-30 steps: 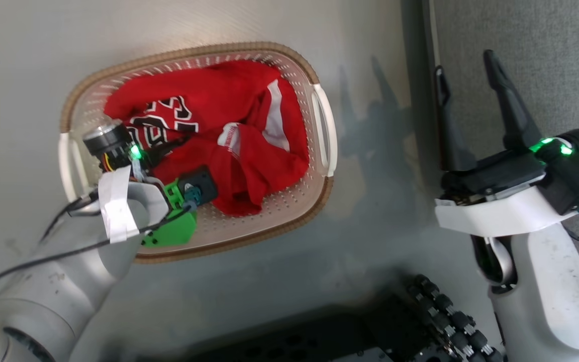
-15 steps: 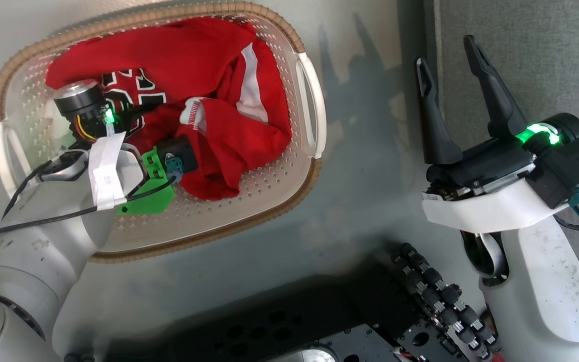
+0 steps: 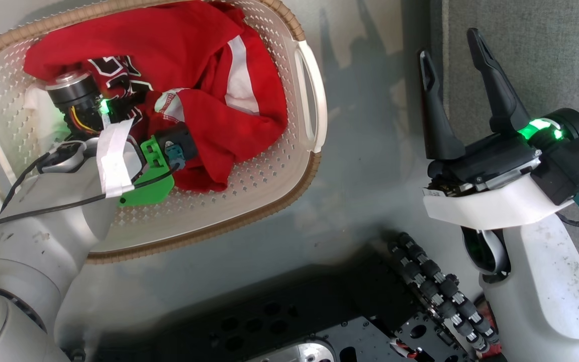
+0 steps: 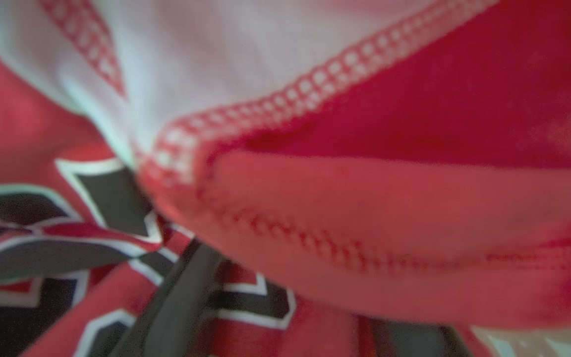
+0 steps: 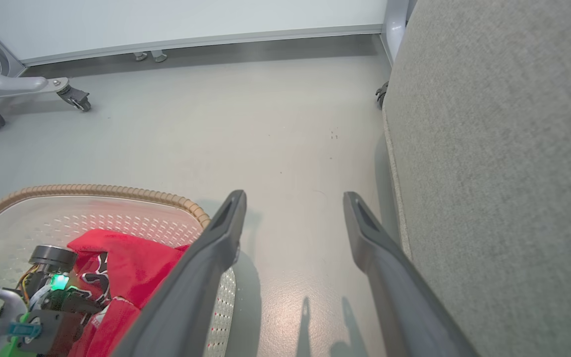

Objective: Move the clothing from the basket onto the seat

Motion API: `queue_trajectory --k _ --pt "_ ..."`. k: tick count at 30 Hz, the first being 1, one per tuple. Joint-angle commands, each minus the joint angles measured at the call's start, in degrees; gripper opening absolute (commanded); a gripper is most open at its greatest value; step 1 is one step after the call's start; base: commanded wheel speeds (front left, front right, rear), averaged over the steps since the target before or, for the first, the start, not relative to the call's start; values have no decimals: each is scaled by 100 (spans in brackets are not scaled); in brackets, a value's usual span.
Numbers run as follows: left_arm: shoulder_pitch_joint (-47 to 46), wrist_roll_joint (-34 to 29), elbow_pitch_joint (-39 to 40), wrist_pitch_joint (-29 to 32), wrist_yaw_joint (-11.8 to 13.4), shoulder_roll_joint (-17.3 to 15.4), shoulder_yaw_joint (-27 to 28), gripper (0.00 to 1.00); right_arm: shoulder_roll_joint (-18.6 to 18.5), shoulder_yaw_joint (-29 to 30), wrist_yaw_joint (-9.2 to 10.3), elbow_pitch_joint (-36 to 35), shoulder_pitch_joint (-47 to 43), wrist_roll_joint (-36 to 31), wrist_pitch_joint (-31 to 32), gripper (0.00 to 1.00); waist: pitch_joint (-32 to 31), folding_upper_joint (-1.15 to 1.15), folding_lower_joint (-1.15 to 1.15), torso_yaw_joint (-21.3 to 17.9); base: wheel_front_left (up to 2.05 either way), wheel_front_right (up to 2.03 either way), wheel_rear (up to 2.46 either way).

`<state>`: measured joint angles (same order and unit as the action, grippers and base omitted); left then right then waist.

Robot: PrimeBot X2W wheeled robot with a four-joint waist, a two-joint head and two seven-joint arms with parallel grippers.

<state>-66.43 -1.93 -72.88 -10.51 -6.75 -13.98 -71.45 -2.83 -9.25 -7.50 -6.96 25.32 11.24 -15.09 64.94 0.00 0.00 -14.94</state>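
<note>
My left gripper will lift the jersey (image 3: 171, 105) and it will drag the other red garment (image 3: 242, 78) up with it, because the two lie bunched together in the basket.
The cream basket (image 3: 269, 196) with its brown woven rim stands on the floor at the upper left. Inside lies the red clothing (image 3: 194, 45): a jersey with a black-and-white number (image 3: 113, 70) and a garment with a white stripe (image 3: 239, 75). My left gripper (image 3: 136, 108) is pushed down into the pile. In the left wrist view red fabric (image 4: 389, 198) bulges between its spread dark fingers (image 4: 176, 297), hiding their tips. My right gripper (image 3: 449, 44) hangs open over the floor beside the grey seat (image 3: 546, 40), holding nothing.
My dark wheeled base (image 3: 319, 327) and one of its wheels with black rollers (image 3: 435, 291) lie along the bottom. In the right wrist view the seat (image 5: 503, 148) takes up the right side, grey floor (image 5: 265, 114) runs between it and the basket (image 5: 92, 191), and a castered frame (image 5: 72, 96) stands at the far left.
The head camera has shifted, so the basket sits higher and further left in the picture. My left gripper has sunk deeper into the clothing. The right gripper stays open.
</note>
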Motion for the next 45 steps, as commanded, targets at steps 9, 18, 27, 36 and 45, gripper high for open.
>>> queue_trajectory --k 9,18,27,36,45 --pt "123 247 -151 848 -8 -191 69 0 -11 2 2 72 113 143 -11 100 -170 0 0 39 0 0 0" --pt "421 461 -96 596 80 118 108 0 -13 -82 2 215 1 121 -12 100 -792 0 0 150 0 0 0" --pt "933 930 -26 -98 259 392 398 0 -13 34 2 388 -268 64 -12 100 -1845 0 0 354 0 0 0" --pt "1718 1789 405 -464 359 595 1061 0 -17 -82 2 588 -887 -173 -12 100 -3269 0 0 645 0 0 0" --pt "2732 2424 1978 -477 619 591 1948 0 -17 78 2 772 -1571 -383 -12 100 -4564 0 0 1041 0 0 0"
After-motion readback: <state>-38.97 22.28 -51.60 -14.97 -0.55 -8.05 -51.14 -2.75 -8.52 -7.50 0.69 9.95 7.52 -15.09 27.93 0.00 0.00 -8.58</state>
